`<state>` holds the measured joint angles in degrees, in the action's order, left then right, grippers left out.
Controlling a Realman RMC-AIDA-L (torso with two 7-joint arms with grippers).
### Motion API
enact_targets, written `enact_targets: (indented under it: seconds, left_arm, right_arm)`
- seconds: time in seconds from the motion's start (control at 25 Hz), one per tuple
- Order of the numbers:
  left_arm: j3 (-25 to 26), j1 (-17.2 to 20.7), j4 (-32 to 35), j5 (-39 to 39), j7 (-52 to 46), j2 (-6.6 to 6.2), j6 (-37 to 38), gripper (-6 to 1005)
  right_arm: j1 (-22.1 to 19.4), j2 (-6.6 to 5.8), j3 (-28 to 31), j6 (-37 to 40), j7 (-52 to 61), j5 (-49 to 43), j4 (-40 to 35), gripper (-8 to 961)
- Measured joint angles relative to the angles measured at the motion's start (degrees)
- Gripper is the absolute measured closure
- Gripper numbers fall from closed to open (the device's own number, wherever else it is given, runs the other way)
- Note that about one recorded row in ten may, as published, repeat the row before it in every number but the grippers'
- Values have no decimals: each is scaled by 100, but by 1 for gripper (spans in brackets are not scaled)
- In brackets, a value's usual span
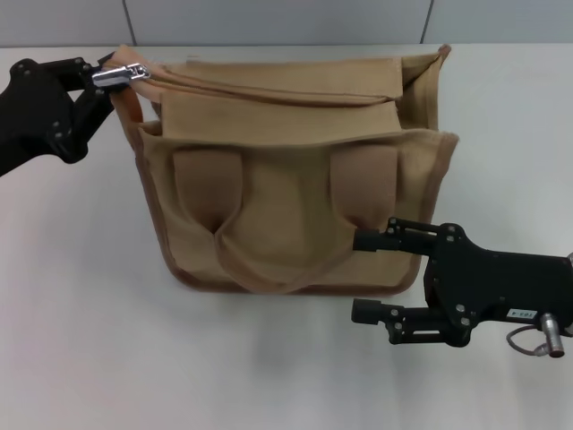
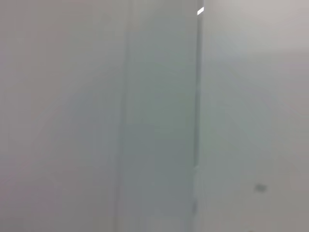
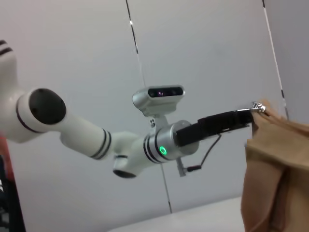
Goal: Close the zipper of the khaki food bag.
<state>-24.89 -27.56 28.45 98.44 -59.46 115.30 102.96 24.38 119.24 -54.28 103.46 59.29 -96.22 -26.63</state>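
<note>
The silver pull (image 1: 131,73) is at the bag's corner (image 1: 124,55), so the robot's left gripper should hold the bag's corner while the right gripper takes the pull and draws it along the zipper's track.
The khaki food bag (image 1: 286,193) stands on the white table with its two handle straps (image 1: 269,269) hanging down the front. The zipper track (image 1: 269,88) runs along its top. The silver pull (image 1: 125,73) sits at the bag's top left corner. My left gripper (image 1: 100,77) is shut on the pull there. This also shows in the right wrist view, where the left gripper (image 3: 247,115) meets the bag's corner (image 3: 275,159). My right gripper (image 1: 358,276) is open at the bag's lower right corner, one finger (image 1: 380,239) over the bag's front, the other (image 1: 376,312) over the table.
The white table (image 1: 89,340) spreads around the bag, with a grey panelled wall (image 1: 269,18) behind it. The left wrist view shows only wall panels (image 2: 159,121). The left arm (image 3: 96,140) with its camera shows in the right wrist view.
</note>
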Motion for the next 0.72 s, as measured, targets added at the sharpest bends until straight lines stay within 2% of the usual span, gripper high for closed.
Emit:
enact_targets:
  seconds: [0.16,0.28,0.32,0.48,0.6,0.72]
  left_arm:
    - [-34,-94,-7,-16,-2,26,293,972]
    - [-68,-146,13,21,16,113,221,972]
    - [-108,-159,42,45,54,180,115,972]
    - [-208,-131,169,54,75,291,-420,972]
    - [-209,-81,182,45,63,280,-409,972]
    - [-207,81,261,15,38,208,-169,972]
  right_arm:
    - [-1,-3,87,245,-2,63,0,193]
    - [2,-5,155,398,29,241,7,195]
    - [11,-7,188,499,128,473,74,196]
    - [145,-18,220,538,844,1080,207,199]
    - [353,-21,217,523,1362,1155,206,202]
    - [839,-25,173,432,2231,1140,178,204]
